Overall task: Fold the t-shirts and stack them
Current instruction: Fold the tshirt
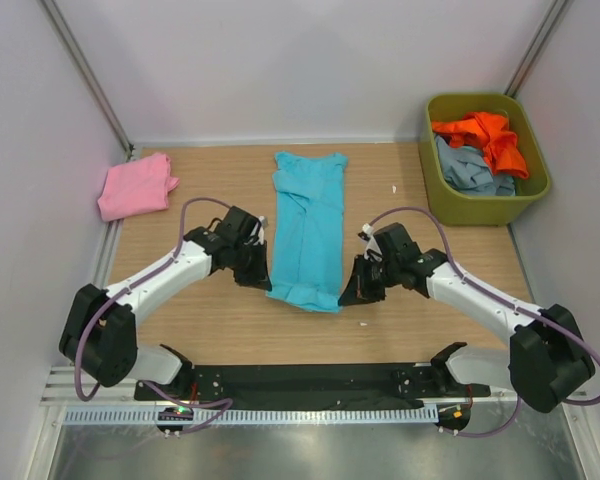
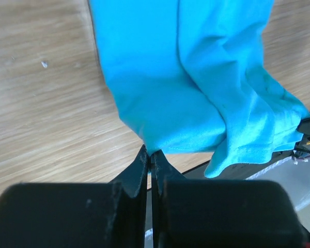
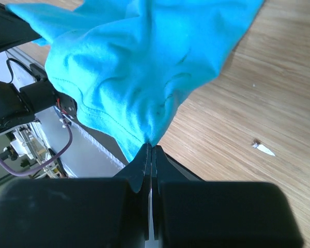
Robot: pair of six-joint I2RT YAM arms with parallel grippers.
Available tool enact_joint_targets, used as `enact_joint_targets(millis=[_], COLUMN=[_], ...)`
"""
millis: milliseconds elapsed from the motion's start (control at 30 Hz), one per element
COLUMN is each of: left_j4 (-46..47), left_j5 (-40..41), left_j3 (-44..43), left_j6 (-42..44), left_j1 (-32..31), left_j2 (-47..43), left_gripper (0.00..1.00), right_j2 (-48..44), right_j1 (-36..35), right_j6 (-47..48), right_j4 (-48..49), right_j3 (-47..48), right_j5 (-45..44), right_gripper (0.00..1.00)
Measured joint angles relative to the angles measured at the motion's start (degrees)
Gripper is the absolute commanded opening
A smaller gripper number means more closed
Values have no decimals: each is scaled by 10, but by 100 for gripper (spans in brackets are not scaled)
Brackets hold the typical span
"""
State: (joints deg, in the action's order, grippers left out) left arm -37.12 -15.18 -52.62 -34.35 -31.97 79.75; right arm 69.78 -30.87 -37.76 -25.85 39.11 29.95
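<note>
The turquoise t-shirt lies flat ahead, and my grippers hold both (image 1: 276, 290) near corners. My left gripper should go on folding the hem to mid-strip (image 1: 308, 217) and let go there.
A turquoise t-shirt (image 1: 308, 230) lies folded lengthwise in a long strip down the middle of the table. My left gripper (image 1: 263, 272) is shut on its near left corner (image 2: 151, 147). My right gripper (image 1: 348, 295) is shut on its near right corner (image 3: 151, 140). Both wrist views show the turquoise cloth (image 2: 196, 82) (image 3: 139, 67) pinched at the fingertips and lifted slightly at the near hem. A folded pink t-shirt (image 1: 136, 187) rests at the back left. An orange t-shirt (image 1: 487, 137) and a grey-blue one (image 1: 470, 170) lie crumpled in the bin.
The olive-green bin (image 1: 480, 205) stands at the back right corner. A small white scrap (image 3: 262, 149) lies on the wood right of the turquoise t-shirt. Side walls close in the table on the left and right.
</note>
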Motion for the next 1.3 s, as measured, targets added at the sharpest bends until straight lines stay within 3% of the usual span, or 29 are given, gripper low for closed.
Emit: enact_joint_targets(millis=[533,867,1300], left_j4=[-42,-33,-12], left_j5=[51,39,-20], left_j3=[-209,-268,-437], left_j6=[126,141,137], left_j1=[16,30,118], left_j2=[51,159,343], left_gripper=[0,0,0], right_j2=[53,121,299], right_j1=[63,130,152], right_j6=[54,61,95], right_j4=[3,47,84], right_j3=[132,146,308], right_j5=[-14,-13,-13], right_gripper=[2,2,1])
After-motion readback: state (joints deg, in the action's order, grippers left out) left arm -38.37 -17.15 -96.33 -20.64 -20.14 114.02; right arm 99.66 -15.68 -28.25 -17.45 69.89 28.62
